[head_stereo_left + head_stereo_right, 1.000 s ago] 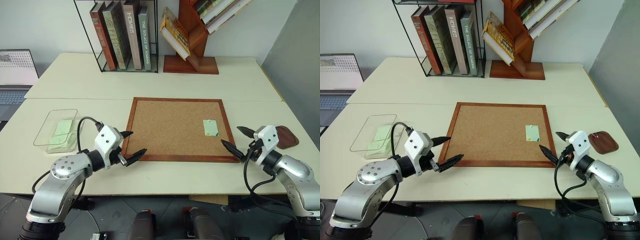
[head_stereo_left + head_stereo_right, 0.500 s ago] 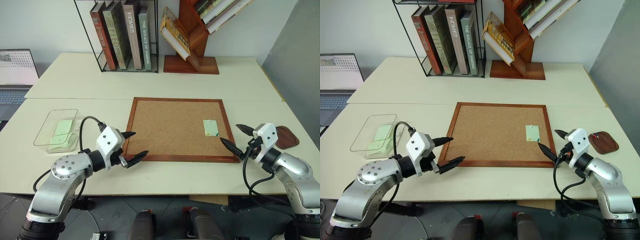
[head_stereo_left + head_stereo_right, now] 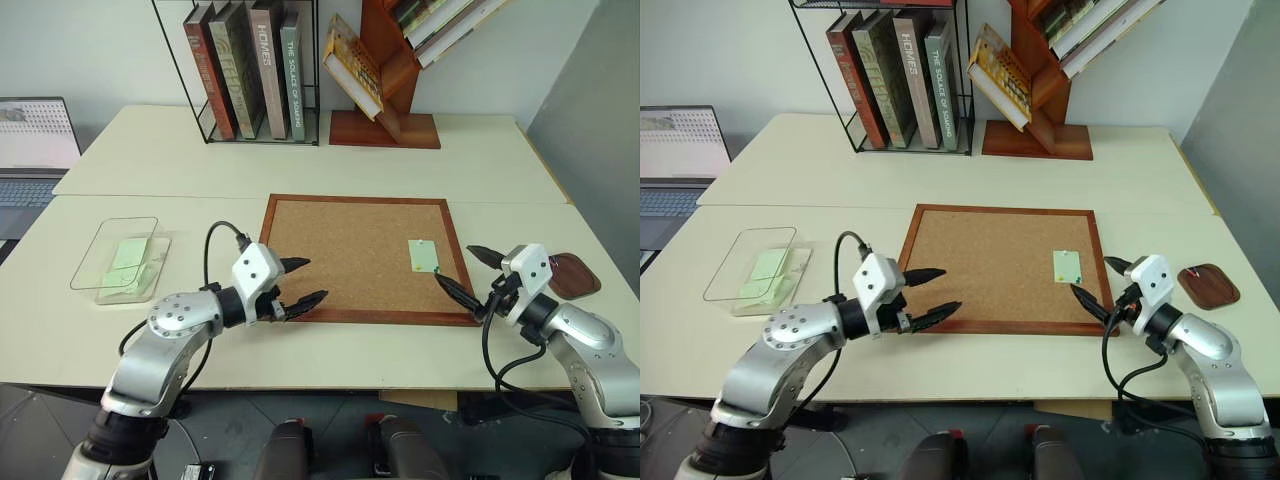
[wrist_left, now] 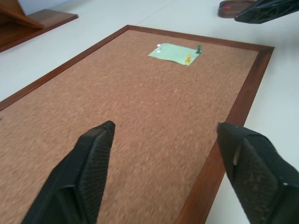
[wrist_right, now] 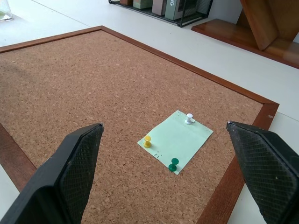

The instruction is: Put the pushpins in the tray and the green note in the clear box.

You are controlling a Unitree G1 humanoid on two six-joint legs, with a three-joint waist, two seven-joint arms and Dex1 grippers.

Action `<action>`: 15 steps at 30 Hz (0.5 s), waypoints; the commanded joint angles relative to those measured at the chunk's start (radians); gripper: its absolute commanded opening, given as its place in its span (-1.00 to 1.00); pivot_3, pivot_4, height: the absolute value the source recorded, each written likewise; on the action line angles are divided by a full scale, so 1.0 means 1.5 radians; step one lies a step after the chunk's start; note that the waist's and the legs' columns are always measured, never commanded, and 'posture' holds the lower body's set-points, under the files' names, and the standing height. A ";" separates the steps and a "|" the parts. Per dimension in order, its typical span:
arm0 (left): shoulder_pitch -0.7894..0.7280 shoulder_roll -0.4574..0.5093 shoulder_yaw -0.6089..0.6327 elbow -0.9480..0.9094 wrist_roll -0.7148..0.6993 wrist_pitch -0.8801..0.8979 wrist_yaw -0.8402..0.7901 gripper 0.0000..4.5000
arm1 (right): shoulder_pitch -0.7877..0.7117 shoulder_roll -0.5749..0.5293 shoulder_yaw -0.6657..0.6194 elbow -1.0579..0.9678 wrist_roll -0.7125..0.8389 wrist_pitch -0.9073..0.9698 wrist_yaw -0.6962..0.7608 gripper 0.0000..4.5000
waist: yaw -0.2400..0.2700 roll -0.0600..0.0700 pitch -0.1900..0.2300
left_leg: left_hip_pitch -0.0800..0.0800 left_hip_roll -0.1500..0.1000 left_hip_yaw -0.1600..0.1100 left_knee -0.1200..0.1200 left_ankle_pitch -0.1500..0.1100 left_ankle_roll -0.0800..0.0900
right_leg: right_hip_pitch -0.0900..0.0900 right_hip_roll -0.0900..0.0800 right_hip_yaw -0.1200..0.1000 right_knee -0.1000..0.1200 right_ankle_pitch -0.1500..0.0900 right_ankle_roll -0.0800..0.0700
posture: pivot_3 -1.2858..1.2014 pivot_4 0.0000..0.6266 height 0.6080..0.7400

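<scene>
The yellow pushpin (image 5: 147, 142) is still holding another corner. I therefore expect the green note (image 3: 423, 255) to stay put on the cork board when I pull out the green pushpin.
The green note (image 5: 175, 137) lies on the cork board's right side, held by a white pushpin (image 5: 189, 118), a yellow one (image 5: 147, 141) and a green one (image 5: 173, 164). My right gripper (image 3: 454, 264) is open, hovering at the board's front right corner just short of the note. Open as well, my left gripper (image 3: 310, 280) hangs over the board's front left part, far from the note. The brown oval tray (image 3: 575, 273) sits right of the board with a red pin (image 4: 225, 7) in it. The clear box (image 3: 120, 255) stands at the far left, pale green paper inside.
The wood-framed cork board (image 3: 355, 202) fills the table's middle. A wire rack of books (image 3: 250, 70) and a slanted wooden bookstand (image 3: 385, 90) stand at the back. A laptop (image 3: 35, 140) is at the far left. The table's front edge runs just below both grippers.
My left gripper has swung right, from beside the board's left frame to over its front left part. The right gripper has edged left, toward the note.
</scene>
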 commanded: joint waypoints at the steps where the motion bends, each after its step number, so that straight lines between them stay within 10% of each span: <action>1: -0.060 -0.026 -0.046 0.056 0.021 -0.018 -0.020 0.21 | -0.006 -0.002 -0.005 -0.028 0.000 -0.002 -0.002 1.00 | 0.000 0.000 0.000 | 0.000 0.000 0.000 0.000 0.000 0.000 | 0.000 0.000 0.000 0.000 0.000 0.000 | 0.03 -0.52 1.00; 15: -0.175 -0.146 -0.127 0.231 0.092 -0.073 -0.019 -0.91 | -0.060 0.028 0.046 0.005 -0.035 0.006 -0.020 1.00 | -0.001 0.000 0.000 | 0.000 0.000 -0.001 0.000 0.000 0.000 | 0.000 0.003 0.001 0.002 0.001 0.000 | 0.03 -0.52 1.00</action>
